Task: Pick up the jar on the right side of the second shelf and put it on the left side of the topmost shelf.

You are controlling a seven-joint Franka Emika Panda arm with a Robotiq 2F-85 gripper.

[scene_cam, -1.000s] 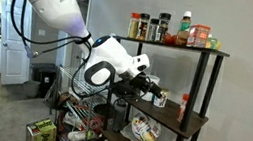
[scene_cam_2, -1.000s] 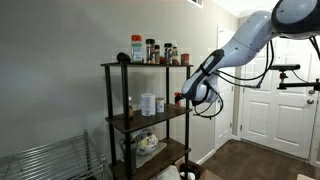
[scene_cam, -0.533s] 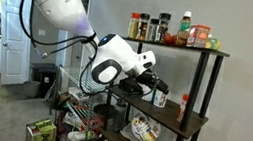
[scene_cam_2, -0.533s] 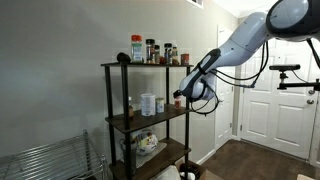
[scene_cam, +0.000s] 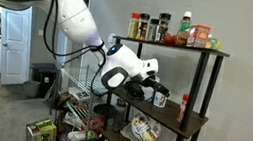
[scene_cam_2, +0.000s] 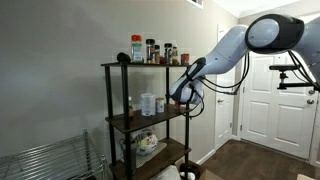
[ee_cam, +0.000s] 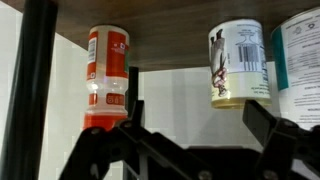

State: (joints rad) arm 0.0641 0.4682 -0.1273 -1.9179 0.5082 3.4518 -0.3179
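My gripper is facing the gap (ee_cam: 175, 105) beside the can, but the jar is standing by the black post. I should therefore swing across and tilt my gripper around the jar (ee_cam: 107, 78).
The jar (scene_cam: 184, 106) is small, red-capped and clear, with an orange-red label. It stands at the right end of the second shelf (scene_cam: 196, 120), past the printed can (scene_cam: 160, 99). It also shows in an exterior view (scene_cam_2: 128, 104) and in the wrist view (ee_cam: 107, 75), whose picture is upside down. My gripper (scene_cam: 159, 89) is open and empty at the front edge of that shelf, near the can and apart from the jar. In the wrist view the gripper (ee_cam: 200, 125) faces the wall between the jar and the can (ee_cam: 238, 62). The topmost shelf (scene_cam: 210, 52) is above.
Dark-capped spice jars (scene_cam: 149, 27), a white-capped brown bottle (scene_cam: 185, 27) and a box (scene_cam: 201, 36) stand on the topmost shelf. A bowl (scene_cam: 144, 131) sits on the lower shelf. A chrome wire rack (scene_cam: 77, 85) stands beside the unit. Black frame posts (ee_cam: 33, 90) flank the shelf.
The arm has reached further toward the shelf unit, with the elbow shifting over. The gripper has moved closer to the second shelf's front edge and stays open.
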